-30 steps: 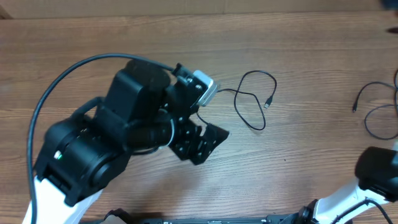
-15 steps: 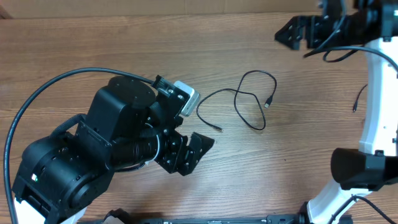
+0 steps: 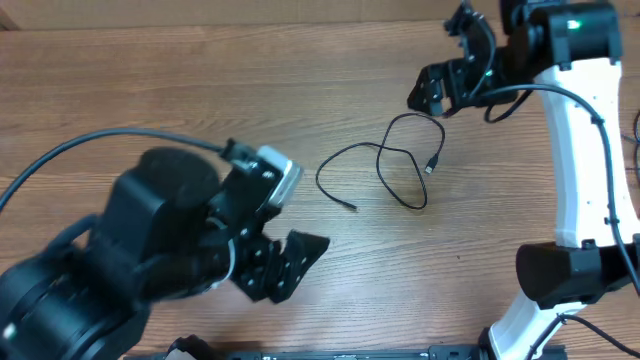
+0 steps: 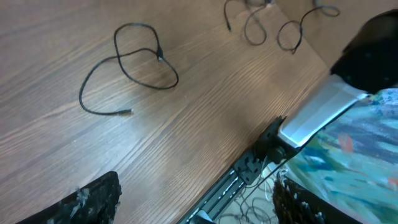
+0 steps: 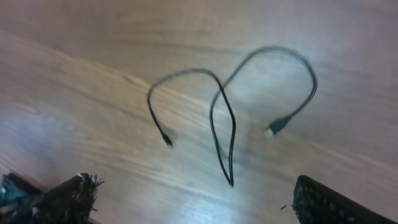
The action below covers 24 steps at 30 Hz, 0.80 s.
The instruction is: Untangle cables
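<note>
Next, my right gripper comes back, takes hold of the loop's near bend (image 3: pixel 416 207) and lifts, because my right gripper is past the far bend of the crossed cable (image 3: pixel 413 115).
One thin black cable (image 3: pixel 385 165) lies loose on the wooden table, crossing itself in a loop, with a plug end (image 3: pixel 430 166) on the right and its other end (image 3: pixel 351 206) on the left. It shows in the left wrist view (image 4: pixel 127 62) and the right wrist view (image 5: pixel 221 118). My left gripper (image 3: pixel 290 268) is open and empty, raised, to the lower left of the cable; its jaws stand wide apart (image 4: pixel 196 205). My right gripper (image 3: pixel 445 70) is open and empty, raised just beyond the cable's top right (image 5: pixel 199 202).
More thin black cables (image 4: pixel 273 25) lie at the table's far right. A black rail (image 4: pixel 249 171) with wires runs along the table's front edge. The right arm's white link (image 3: pixel 580 150) rises at the right side.
My left arm has drawn back to the lower left, uncovering the cable's left end. My right arm has swung in from the right to above the cable's top right.
</note>
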Tool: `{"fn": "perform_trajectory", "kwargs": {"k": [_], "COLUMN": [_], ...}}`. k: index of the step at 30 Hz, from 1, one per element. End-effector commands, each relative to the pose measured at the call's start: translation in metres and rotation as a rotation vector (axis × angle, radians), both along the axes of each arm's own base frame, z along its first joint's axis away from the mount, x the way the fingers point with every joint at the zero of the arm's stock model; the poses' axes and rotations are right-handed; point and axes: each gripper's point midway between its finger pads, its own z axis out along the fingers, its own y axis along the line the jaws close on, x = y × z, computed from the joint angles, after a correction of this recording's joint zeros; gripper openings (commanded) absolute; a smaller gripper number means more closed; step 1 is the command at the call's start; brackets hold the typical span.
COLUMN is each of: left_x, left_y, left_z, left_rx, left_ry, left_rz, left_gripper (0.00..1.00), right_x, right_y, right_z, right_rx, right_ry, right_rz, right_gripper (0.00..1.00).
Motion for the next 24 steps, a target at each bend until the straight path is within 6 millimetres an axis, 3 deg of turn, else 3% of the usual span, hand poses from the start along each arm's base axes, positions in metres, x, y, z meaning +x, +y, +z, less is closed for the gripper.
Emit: {"fn": "perform_trajectory", "kwargs": {"k": [1,4,7,16,24], "left_x": [-0.01,-0.01,-0.012,-0.005,-0.006], "left_y": [0.011,0.02,0.021,0.02,0.02], "left_z": [0.015,0.018,0.018,0.019,0.019], "left_rx": [-0.037,-0.036,-0.038,-0.033,-0.038], "left_ry": [-0.048,-0.069,-0.073,-0.085,-0.082], "left_rz": [0.026,0.067,0.067,0.081,0.08], "left_gripper": [0.79,0.79,0.8,0.82,0.82], "right_x": [-0.007,-0.015,-0.024,-0.084,-0.126], "right_y": [0.001,0.007,0.005,0.019,0.008], "right_z": [-0.016,-0.019,-0.009,0.073,0.12], "right_rx": [-0.068,-0.095,-0.149,-0.093,0.009], "right_ry": [0.043,0.065,0.049,-0.167,-0.286], "right_rz": [0.005,0.015,-0.046,-0.086,-0.181], "right_gripper": [1.0,1.0,1.0,1.0,1.0]}}
